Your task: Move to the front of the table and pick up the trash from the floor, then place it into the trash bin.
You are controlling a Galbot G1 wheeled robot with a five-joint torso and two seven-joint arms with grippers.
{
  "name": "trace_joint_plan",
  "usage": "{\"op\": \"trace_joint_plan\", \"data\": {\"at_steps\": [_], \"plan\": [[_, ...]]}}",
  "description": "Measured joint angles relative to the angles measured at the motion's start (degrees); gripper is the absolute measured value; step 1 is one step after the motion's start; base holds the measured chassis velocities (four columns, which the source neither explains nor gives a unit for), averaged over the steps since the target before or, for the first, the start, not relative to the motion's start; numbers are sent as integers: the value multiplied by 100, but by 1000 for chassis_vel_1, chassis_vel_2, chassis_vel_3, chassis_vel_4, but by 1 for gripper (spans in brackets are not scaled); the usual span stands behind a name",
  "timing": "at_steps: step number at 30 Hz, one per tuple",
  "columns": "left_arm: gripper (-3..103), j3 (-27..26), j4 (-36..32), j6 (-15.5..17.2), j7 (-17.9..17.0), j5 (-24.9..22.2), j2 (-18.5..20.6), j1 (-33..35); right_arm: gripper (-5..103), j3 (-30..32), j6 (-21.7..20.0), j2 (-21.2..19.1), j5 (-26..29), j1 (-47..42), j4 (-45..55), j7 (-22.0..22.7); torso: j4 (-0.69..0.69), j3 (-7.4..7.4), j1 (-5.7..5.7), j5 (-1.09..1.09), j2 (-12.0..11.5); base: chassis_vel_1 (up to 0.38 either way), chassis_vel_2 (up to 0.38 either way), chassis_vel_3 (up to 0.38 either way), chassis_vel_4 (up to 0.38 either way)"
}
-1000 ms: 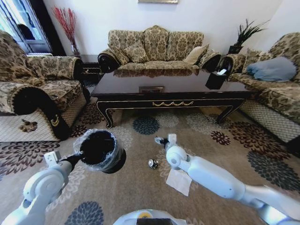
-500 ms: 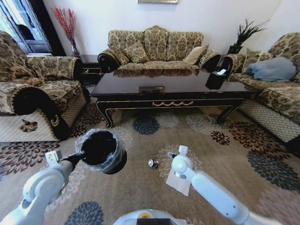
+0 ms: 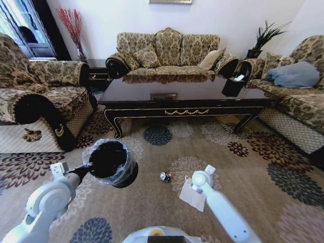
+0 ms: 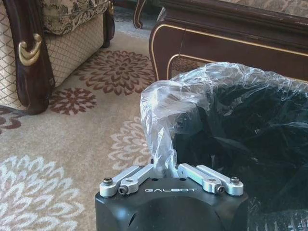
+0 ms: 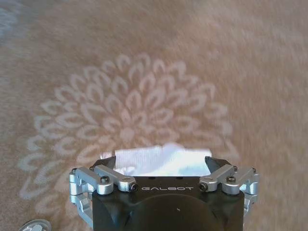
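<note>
I can see a crumpled white bit [image 3: 187, 179] sticking out beside the white paper sheet [image 3: 193, 198]. That bit will stay behind when I pick up the sheet.
My left gripper [image 3: 85, 170] [image 4: 166, 168] is shut on the rim of the trash bin [image 3: 112, 163] [image 4: 240, 134], a black bucket with a clear liner, and holds it above the floor [image 3: 152, 212] at the left. A white paper sheet [image 3: 193, 197] [image 5: 144, 161] lies on a carpet medallion. Pointing down at it, my right gripper [image 3: 195, 185] [image 5: 161, 162] is open, and the sheet's edge shows between its fingers [image 5: 108, 161]. A tiny shiny ball [image 3: 165, 176] [image 5: 36, 225] lies on the carpet left of the paper. The dark table [image 3: 185, 96] stands beyond.
A patterned armchair [image 3: 35, 101] stands at the left, a sofa [image 3: 169, 50] behind the table, and another sofa with a blue cushion [image 3: 296, 86] at the right. A black tissue box [image 3: 233, 85] sits on the table's right end. In the left wrist view a table leg [image 4: 161, 43] is close behind the bin.
My right arm has swung back toward me and to the right, from beyond the ball down to the white paper. The left arm and bin have barely moved.
</note>
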Motion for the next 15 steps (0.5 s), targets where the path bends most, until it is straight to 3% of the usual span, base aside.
{"op": "trace_joint_plan", "data": {"at_steps": [9, 15], "plan": [[2, -29, -38, 0, 0, 0, 7, 49, 100, 468, 157, 364, -211, 103, -775, -6, -2, 0, 0, 0, 0, 0, 0, 0, 0], [2, -31, -38, -2, 0, 0, 27, 60, 100, 703, 321, 370, -232, 259, -1286, -361, -2, 0, 0, 0, 0, 0, 0, 0, 0]]}}
